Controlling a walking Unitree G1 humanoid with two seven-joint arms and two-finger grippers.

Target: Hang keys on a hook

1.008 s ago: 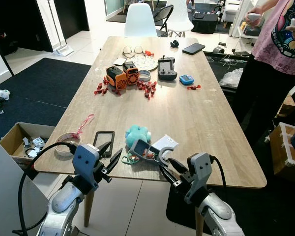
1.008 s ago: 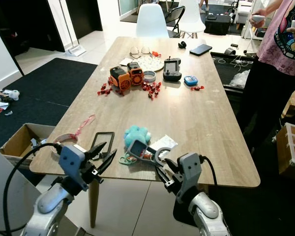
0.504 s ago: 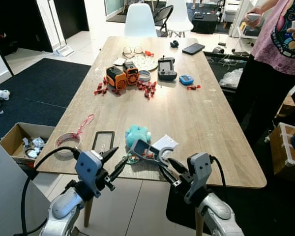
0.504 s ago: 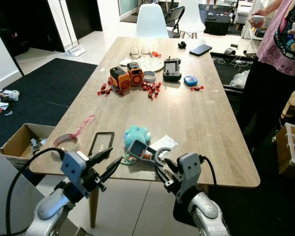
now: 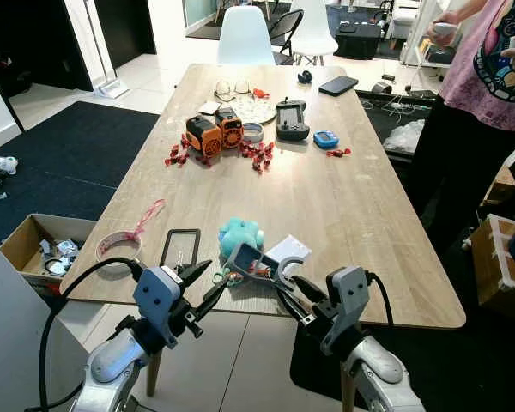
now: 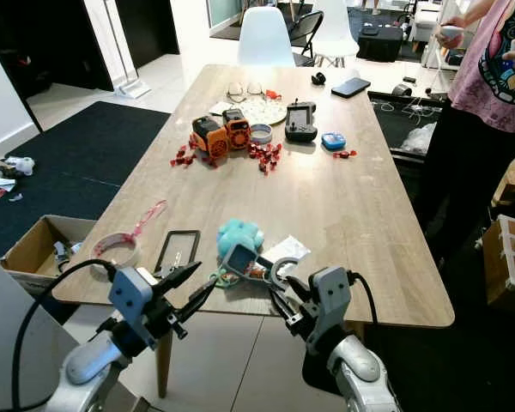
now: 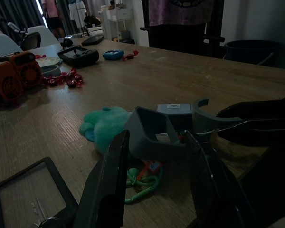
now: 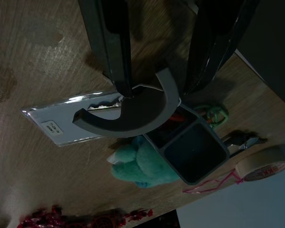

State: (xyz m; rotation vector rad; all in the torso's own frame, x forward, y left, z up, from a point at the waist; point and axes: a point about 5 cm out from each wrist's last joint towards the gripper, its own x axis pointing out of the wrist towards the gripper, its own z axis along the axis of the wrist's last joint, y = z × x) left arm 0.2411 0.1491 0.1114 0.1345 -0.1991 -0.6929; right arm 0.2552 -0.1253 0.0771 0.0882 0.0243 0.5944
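Note:
I expect the stand to come away and show more of the heap of keys when I lift the grey hook (image 5: 286, 276), because red shows through the stand's opening (image 5: 261, 269).
A key bunch (image 5: 256, 271) with a teal plush (image 5: 240, 233) and a green carabiner (image 7: 141, 179) lies near the table's front edge. It rests against a grey stand (image 7: 156, 136) made of a small box and a curved hook (image 8: 133, 113). My left gripper (image 5: 216, 276) hovers open at the table edge, just left of the bunch, fingers pointing at it. My right gripper (image 5: 288, 288) is open just in front of the hook, its fingertips (image 8: 128, 90) on either side of the curve. Neither holds anything.
A black rectangular frame (image 5: 181, 248) and a tape roll (image 5: 118, 245) with pink ribbon lie left of the bunch. A white card (image 8: 69, 121) sits under the hook. Orange toys (image 5: 215, 130), red sweets and a controller (image 5: 292, 120) lie farther back. A person (image 5: 489, 86) stands at the right.
My left gripper has moved right along the table edge, closer to the key bunch. The right gripper and the objects have stayed put.

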